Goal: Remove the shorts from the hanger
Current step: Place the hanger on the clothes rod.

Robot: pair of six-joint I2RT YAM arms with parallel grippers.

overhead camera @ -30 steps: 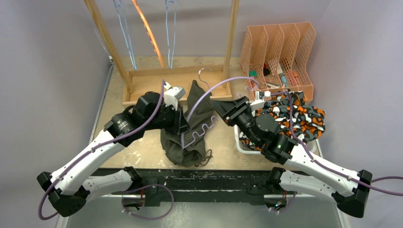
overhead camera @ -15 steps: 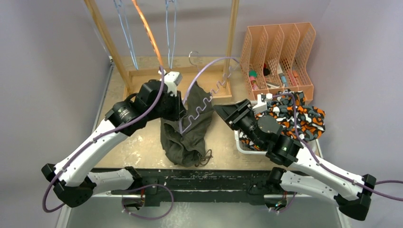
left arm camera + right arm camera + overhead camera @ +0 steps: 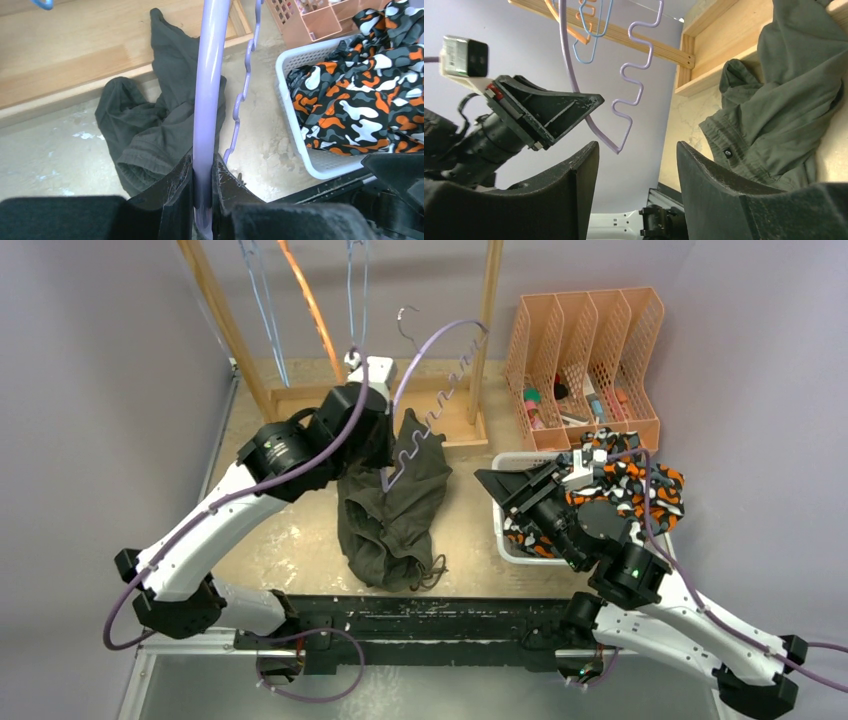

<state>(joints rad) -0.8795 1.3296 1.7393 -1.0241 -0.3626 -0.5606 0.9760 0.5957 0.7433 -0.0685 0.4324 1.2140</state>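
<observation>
The lilac hanger (image 3: 464, 323) is tilted in the robot's left gripper, crooked to the rack, so the right gripper should grip the hanger's thick arm (image 3: 409, 374) and hold it while the left gripper lets go and grips it anew, before the robot hangs it.
The olive-green shorts (image 3: 395, 505) lie in a crumpled heap on the table, also in the left wrist view (image 3: 160, 115) and the right wrist view (image 3: 774, 100). A bare lilac hanger (image 3: 430, 390) is raised above them, its hook near the rack. My left gripper (image 3: 383, 462) is shut on the hanger's thick arm (image 3: 210, 75), close to its lower end (image 3: 202, 190). My right gripper (image 3: 497, 483) stands open and empty right of the shorts, jaws wide (image 3: 638, 165). Orange-black-white camo shorts (image 3: 620, 490) fill a white basket (image 3: 505, 540).
A wooden rack (image 3: 487, 330) stands at the back with blue hangers (image 3: 265, 320) and an orange hanger (image 3: 315, 315) on it. Its base frame (image 3: 300, 410) lies behind the shorts. A peach file organiser (image 3: 585, 350) sits at the back right, behind the basket.
My left gripper has carried the lilac hanger up and back toward the rack. My right gripper has opened wider and drawn back right toward the basket. The olive-green shorts stay on the table.
</observation>
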